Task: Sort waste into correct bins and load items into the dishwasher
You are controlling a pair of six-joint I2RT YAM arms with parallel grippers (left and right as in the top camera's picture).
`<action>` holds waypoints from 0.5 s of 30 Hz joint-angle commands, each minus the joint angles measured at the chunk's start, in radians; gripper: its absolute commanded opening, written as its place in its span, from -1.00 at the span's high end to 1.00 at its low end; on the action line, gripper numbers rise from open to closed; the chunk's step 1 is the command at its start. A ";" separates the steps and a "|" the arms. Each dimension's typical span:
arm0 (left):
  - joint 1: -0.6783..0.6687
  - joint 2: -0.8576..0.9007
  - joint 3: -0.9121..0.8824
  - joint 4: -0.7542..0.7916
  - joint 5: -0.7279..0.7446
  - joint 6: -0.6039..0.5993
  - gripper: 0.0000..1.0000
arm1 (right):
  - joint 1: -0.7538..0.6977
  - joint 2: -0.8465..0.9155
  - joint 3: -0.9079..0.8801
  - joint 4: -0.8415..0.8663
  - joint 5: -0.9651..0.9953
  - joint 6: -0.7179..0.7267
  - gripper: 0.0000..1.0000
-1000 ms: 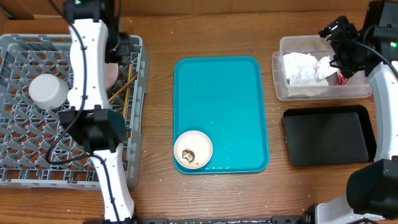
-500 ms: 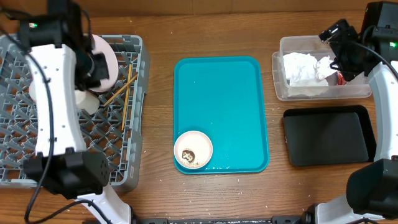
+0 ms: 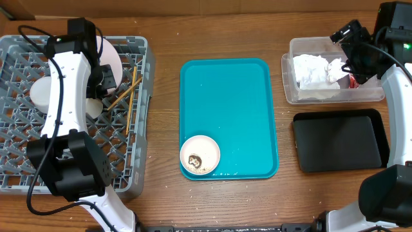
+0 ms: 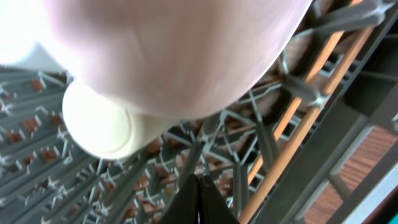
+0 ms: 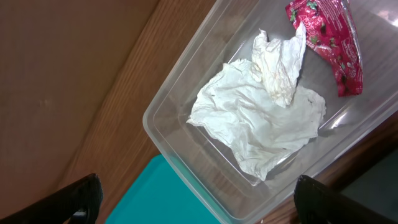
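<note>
One chopstick (image 3: pixel 124 93) slants over the dish rack's wires, so I should nudge it down with my closed left fingers, in line with the other chopstick (image 3: pixel 131 108), before backing off.
The grey dish rack (image 3: pixel 26 161) at the left holds a white plate (image 3: pixel 111 53) on edge, a whitish bowl (image 3: pixel 40 93), a small white cup (image 3: pixel 94 107) and the chopsticks (image 3: pixel 126 92). My left gripper (image 3: pixel 111 77) is shut and empty just in front of the plate. In the left wrist view its tips (image 4: pixel 199 186) are pressed together above the lattice, with the plate (image 4: pixel 174 50), cup (image 4: pixel 99 124) and chopsticks (image 4: pixel 298 118) ahead. My right gripper (image 3: pixel 351 59) hangs open and empty over the clear tub (image 3: pixel 290 90), which holds tissues (image 5: pixel 255 118) and the red piece (image 5: pixel 329 43).
A teal tray (image 3: pixel 228 96) lies in the middle with a whitish bowl (image 3: pixel 200 154) holding brown crumbs at its near left corner. The black tray (image 3: pixel 341 138) lies in front of the clear tub. The left arm reaches across the rack.
My left arm has swung left across the rack, and the plate now shows standing by the rack's far side. The right arm has not moved.
</note>
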 commanded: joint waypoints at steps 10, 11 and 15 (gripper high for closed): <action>0.001 -0.001 -0.009 -0.128 0.183 0.092 0.92 | 0.003 0.001 -0.005 -0.006 0.016 0.000 -1.00; 0.002 -0.001 -0.009 -0.140 0.183 0.092 0.92 | 0.003 0.001 -0.005 -0.006 0.016 0.000 -1.00; 0.002 -0.001 -0.009 -0.130 0.079 0.061 0.92 | 0.003 0.001 -0.005 -0.006 0.016 0.000 -1.00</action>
